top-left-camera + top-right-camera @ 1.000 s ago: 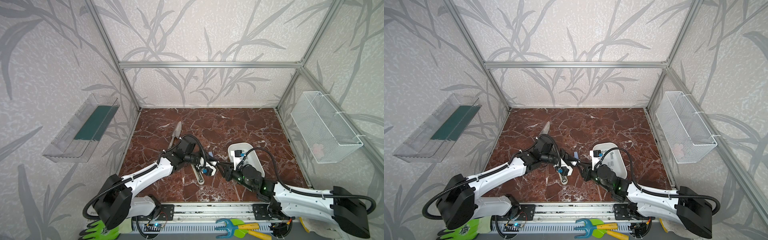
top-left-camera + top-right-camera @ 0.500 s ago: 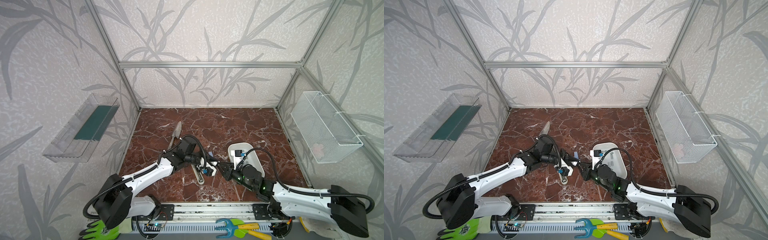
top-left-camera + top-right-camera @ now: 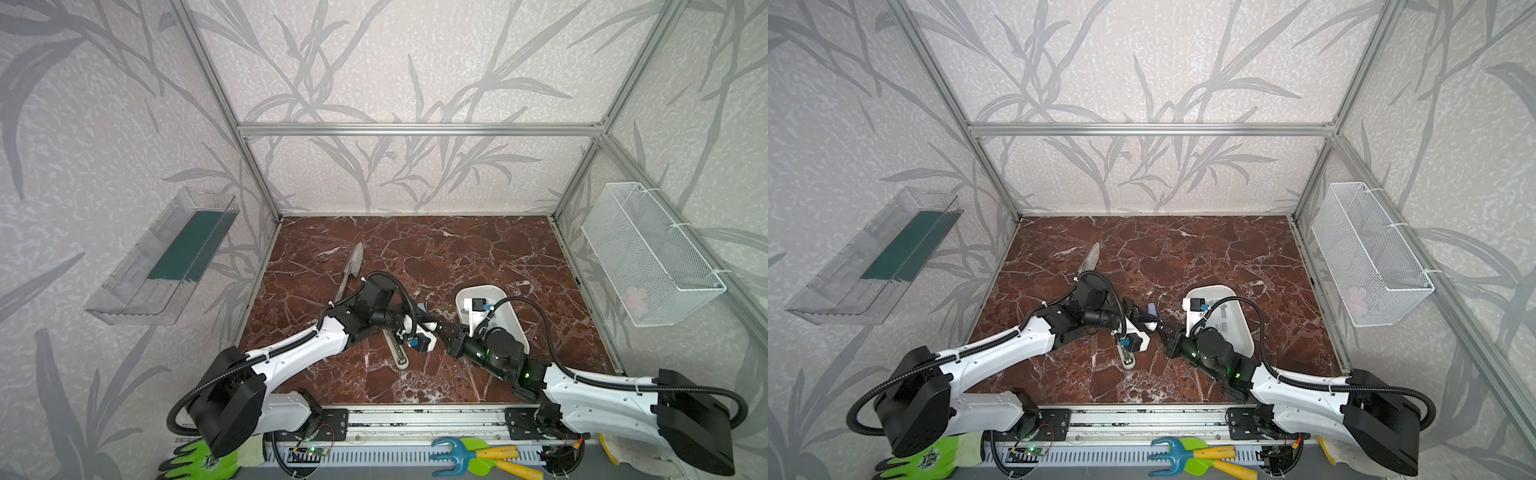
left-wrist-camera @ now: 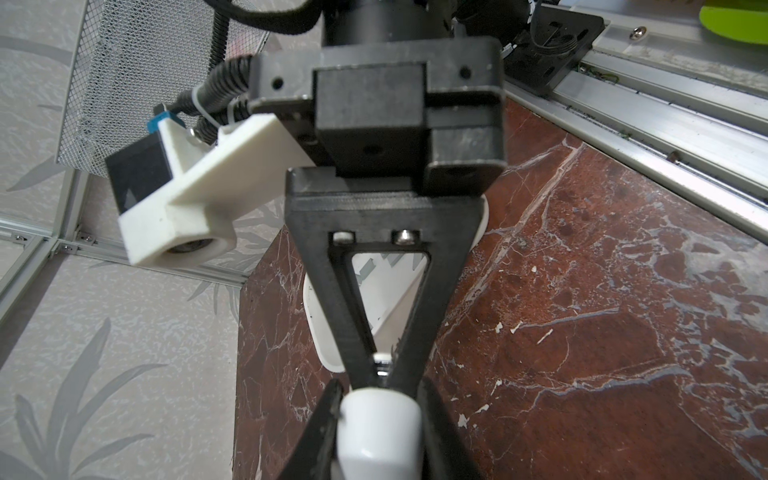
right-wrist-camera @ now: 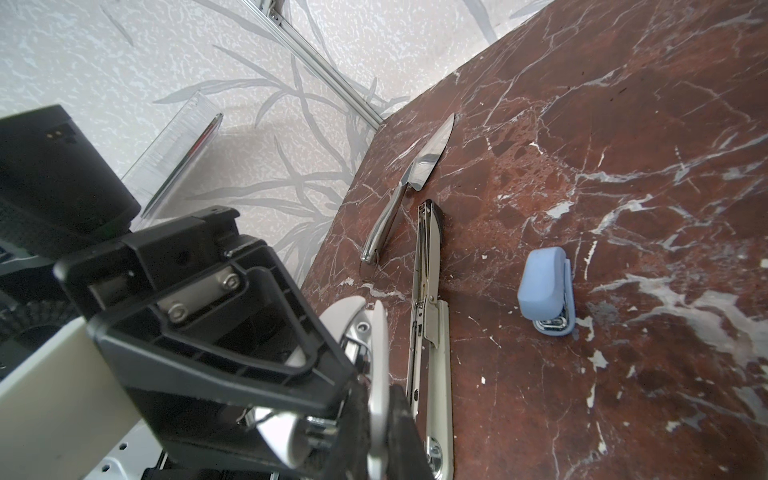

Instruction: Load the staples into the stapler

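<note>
I should keep swinging the white stapler's top cover [image 4: 380, 432] open with my left gripper until it lines up with the stapler's body [image 5: 378, 360] in my right gripper, then let go, because the two stand apart.
A small white stapler [image 3: 428, 327] [image 4: 378, 428] hangs just above the table's middle, with my left gripper [image 3: 422, 326] [image 4: 379, 415] shut on its top cover. My right gripper [image 3: 437, 328] [image 5: 376, 428] meets it head-on from the right. Its fingers are shut on the thin white lower body [image 5: 378, 374] of that stapler, whose metal inside shows. The staples [image 3: 1224, 308], grey strips, lie in the white tray [image 3: 482, 286] behind my right wrist; in the left wrist view they [image 4: 365, 270] show through the right gripper's frame.
A long beige stapler [image 3: 397, 353] [image 5: 430, 332] lies opened flat under the grippers. A pale blue small stapler [image 5: 546, 286] [image 3: 1152, 309] sits just behind them. A steel knife [image 3: 351, 270] [image 5: 409, 183] lies toward the back left. A wire basket [image 3: 648, 257] hangs on the right wall.
My right gripper has closed onto the white stapler's lower body. Both arms have stayed almost where they were, with the left grip unchanged.
</note>
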